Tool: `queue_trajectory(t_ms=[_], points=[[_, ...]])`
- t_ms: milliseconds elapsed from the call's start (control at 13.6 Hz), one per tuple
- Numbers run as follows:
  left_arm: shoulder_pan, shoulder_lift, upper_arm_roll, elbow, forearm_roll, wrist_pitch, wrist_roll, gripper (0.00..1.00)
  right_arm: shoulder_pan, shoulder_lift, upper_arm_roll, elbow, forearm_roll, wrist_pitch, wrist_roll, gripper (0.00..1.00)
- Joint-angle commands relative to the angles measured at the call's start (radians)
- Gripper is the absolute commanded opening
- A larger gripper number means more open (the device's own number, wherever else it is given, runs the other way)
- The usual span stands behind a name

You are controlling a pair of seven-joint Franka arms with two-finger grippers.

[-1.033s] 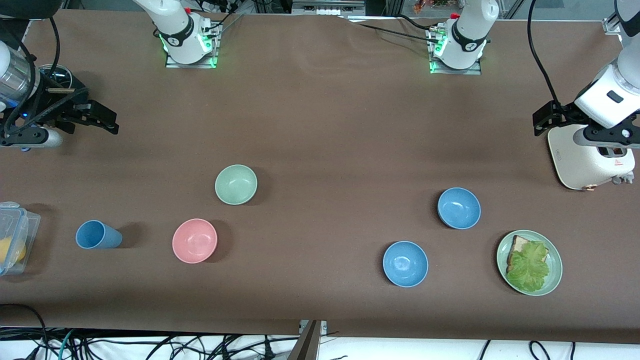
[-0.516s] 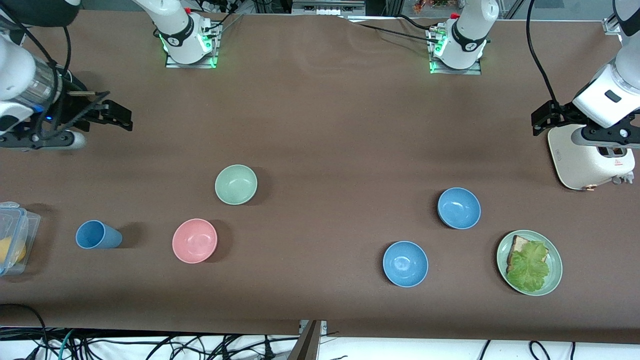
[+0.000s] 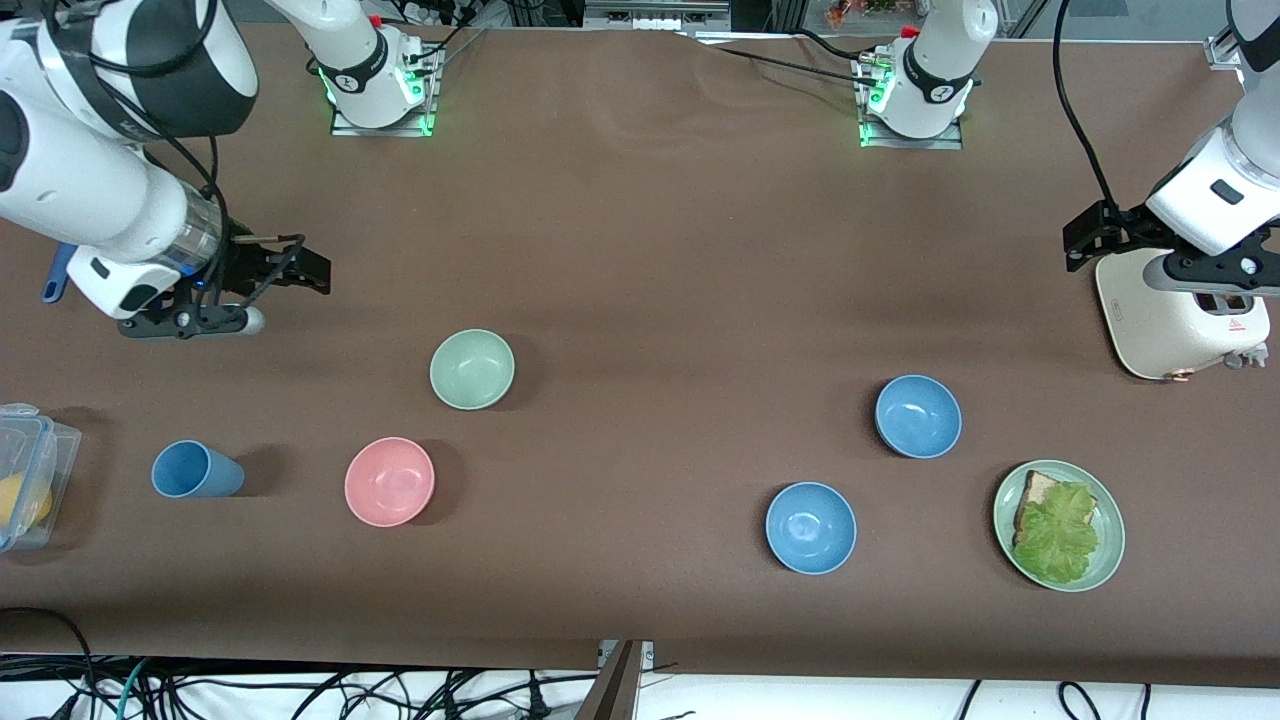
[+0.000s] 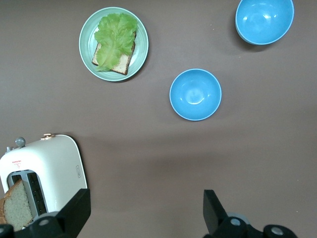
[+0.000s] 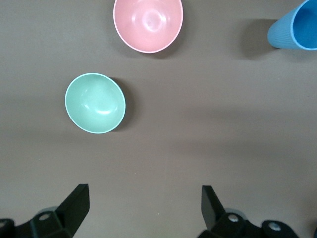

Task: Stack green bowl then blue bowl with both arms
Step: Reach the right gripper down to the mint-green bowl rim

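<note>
The green bowl (image 3: 473,370) is standing upright and clear of the pink bowl, so my right gripper keeps going to the green bowl's near rim (image 3: 434,365) until its fingers are on both sides of that rim.
The green bowl (image 3: 472,369) sits on the brown table toward the right arm's end; it also shows in the right wrist view (image 5: 95,103). Two alike blue bowls stand toward the left arm's end: one (image 3: 918,416) farther from the front camera, one (image 3: 811,527) nearer; both show in the left wrist view (image 4: 195,94) (image 4: 264,21). My right gripper (image 3: 300,268) is open and empty over bare table, apart from the green bowl. My left gripper (image 3: 1085,235) is open and empty, up beside the toaster.
A pink bowl (image 3: 389,481) and a blue cup (image 3: 195,470) stand nearer the front camera than the green bowl. A clear box (image 3: 30,472) is at the right arm's end. A white toaster (image 3: 1175,320) and a pale green plate (image 3: 1108,520) with bread and lettuce are at the left arm's end.
My right arm has swung in from the table's end toward the green bowl, gripper still open. The left arm has barely moved. The bowls have not moved.
</note>
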Motion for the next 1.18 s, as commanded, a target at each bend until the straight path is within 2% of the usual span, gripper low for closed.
queue_trajectory(t_ms=[0,148,295,443,738,1107], points=[[0.003,0.015,-0.003,0.036,0.006,-0.024,0.011,1.0,-0.002,-0.038,0.001,-0.036,0.015,0.019,0.007,1.0],[0.003,0.015,-0.003,0.036,0.006,-0.024,0.011,1.0,-0.002,-0.03,0.004,-0.094,0.019,0.094,0.012,1.0],[0.003,0.017,-0.001,0.041,0.007,-0.024,0.011,1.0,-0.002,-0.03,0.046,-0.251,0.038,0.302,0.012,1.0],[0.003,0.018,-0.001,0.042,0.007,-0.024,0.011,1.0,-0.002,0.013,0.092,-0.345,0.038,0.476,0.032,1.0],[0.002,0.017,-0.001,0.042,0.007,-0.024,0.011,1.0,0.039,0.169,0.124,-0.349,0.033,0.659,0.101,0.99],[0.003,0.017,-0.001,0.042,0.007,-0.025,0.011,1.0,0.036,0.255,0.121,-0.343,0.015,0.745,0.08,0.98]])
